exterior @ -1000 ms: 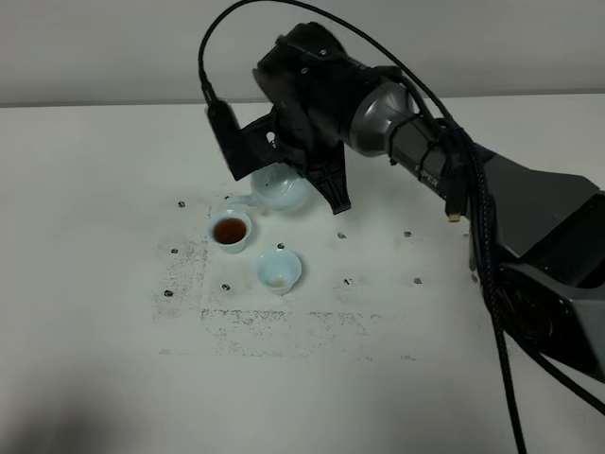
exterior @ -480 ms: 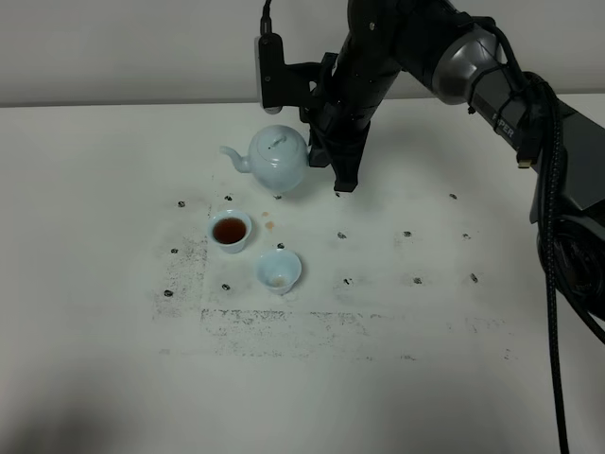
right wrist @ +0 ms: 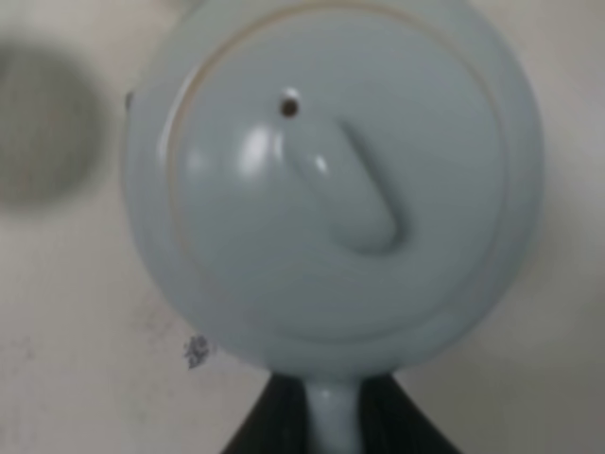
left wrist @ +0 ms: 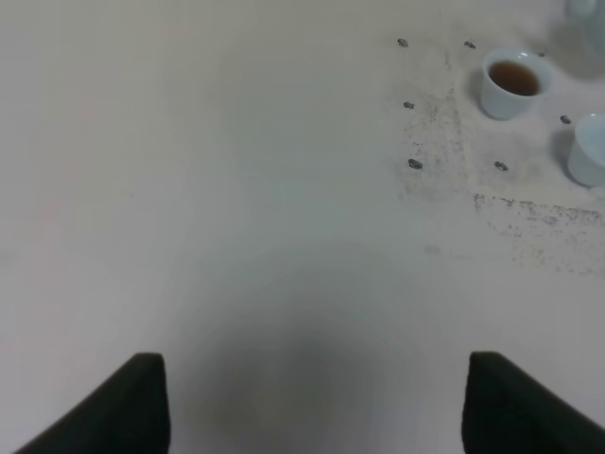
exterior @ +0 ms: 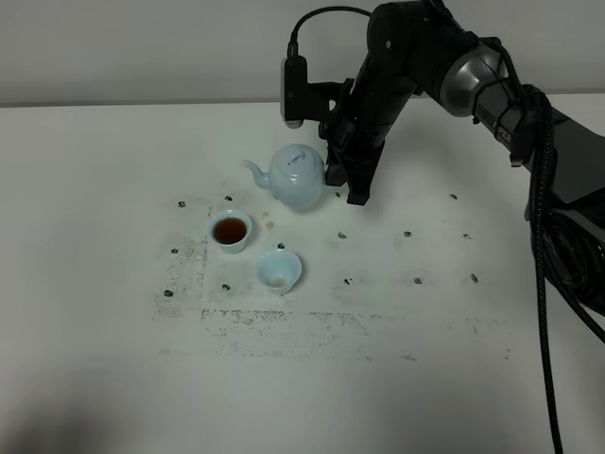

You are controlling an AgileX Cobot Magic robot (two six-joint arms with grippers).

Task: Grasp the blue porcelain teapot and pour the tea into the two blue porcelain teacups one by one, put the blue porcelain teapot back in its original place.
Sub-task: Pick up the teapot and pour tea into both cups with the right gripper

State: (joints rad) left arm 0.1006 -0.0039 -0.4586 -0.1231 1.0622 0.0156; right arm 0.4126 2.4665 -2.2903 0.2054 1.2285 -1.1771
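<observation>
My right gripper has the teapot's spout (exterior: 253,171) behind the filled teacup, so it should pull the teapot back and turn the spout to the empty teacup (exterior: 280,271) before it pours.
The blue porcelain teapot (exterior: 298,178) is upright behind the cups, spout pointing left, low over or on the table; I cannot tell which. My right gripper (exterior: 332,173) is shut on its loop handle. In the right wrist view the lid and knob (right wrist: 364,194) fill the frame and the handle (right wrist: 331,416) sits between the dark fingers. One blue teacup (exterior: 230,230) holds dark tea. The other teacup (exterior: 280,270) shows only a small brownish spot inside. My left gripper (left wrist: 317,407) is open and empty over bare table, well away from the tea-filled cup (left wrist: 513,82) and the second cup (left wrist: 591,149).
The white table (exterior: 113,331) carries small black marks and a smudged grey rectangle outline around the cups. A small tea stain (exterior: 267,225) lies between the teapot and the filled cup. The right arm and its black cables (exterior: 539,236) reach in from the right side.
The teapot was tilted over the tea-filled cup a second ago. It rose and levelled out, then moved right and down to its place behind the cups, still held by my right gripper.
</observation>
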